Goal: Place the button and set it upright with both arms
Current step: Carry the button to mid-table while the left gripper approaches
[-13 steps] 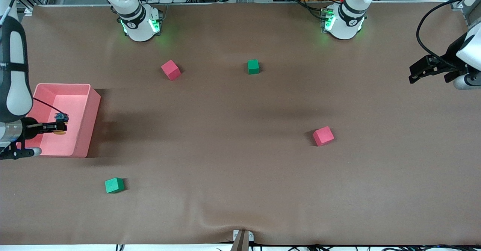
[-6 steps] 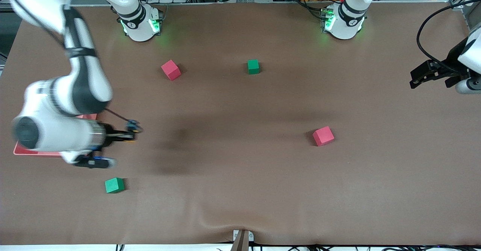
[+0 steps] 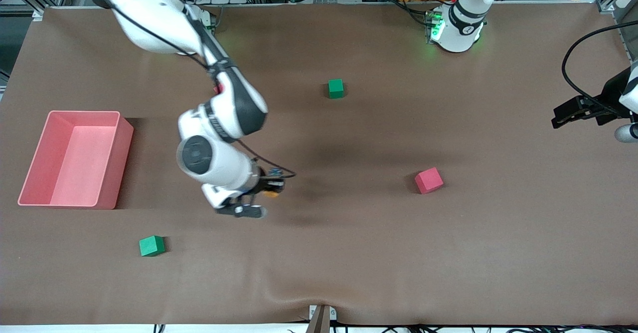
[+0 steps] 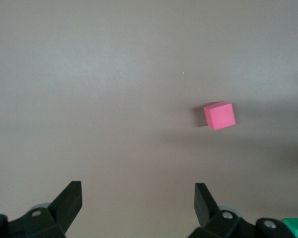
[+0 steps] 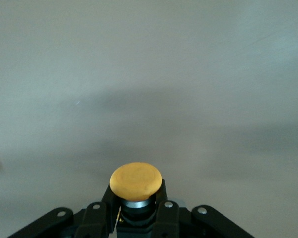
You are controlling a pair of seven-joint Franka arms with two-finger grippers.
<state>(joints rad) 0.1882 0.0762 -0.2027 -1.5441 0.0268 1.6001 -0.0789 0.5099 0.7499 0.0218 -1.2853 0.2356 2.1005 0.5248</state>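
Observation:
I can see clear brown table (image 3: 302,193) from the button to the middle (image 3: 330,168), so my right gripper keeps going there and lets go of the button once it sits on the surface.
The button (image 3: 271,192) shows its round orange cap (image 5: 136,181) on a dark body. My right gripper (image 3: 270,184) is shut on it, the fingers (image 5: 102,213) clamping the body just under the cap. It hangs low over bare brown table near the middle, between the pink bin and a red cube. My left gripper (image 3: 562,116) waits open over the left arm's end of the table. Its two fingers (image 4: 69,198) stand wide apart with nothing between them.
A pink bin (image 3: 117,163) stands at the right arm's end. A red cube (image 3: 428,180) (image 4: 219,115) lies toward the left arm's end. One green cube (image 3: 336,88) lies nearer the bases, another (image 3: 151,246) nearer the front camera. A second red cube (image 3: 217,89) peeks out by the right arm.
The right arm has swung out of the pink bin toward the table's middle, carrying the button. The left gripper has drifted slightly toward the table's end.

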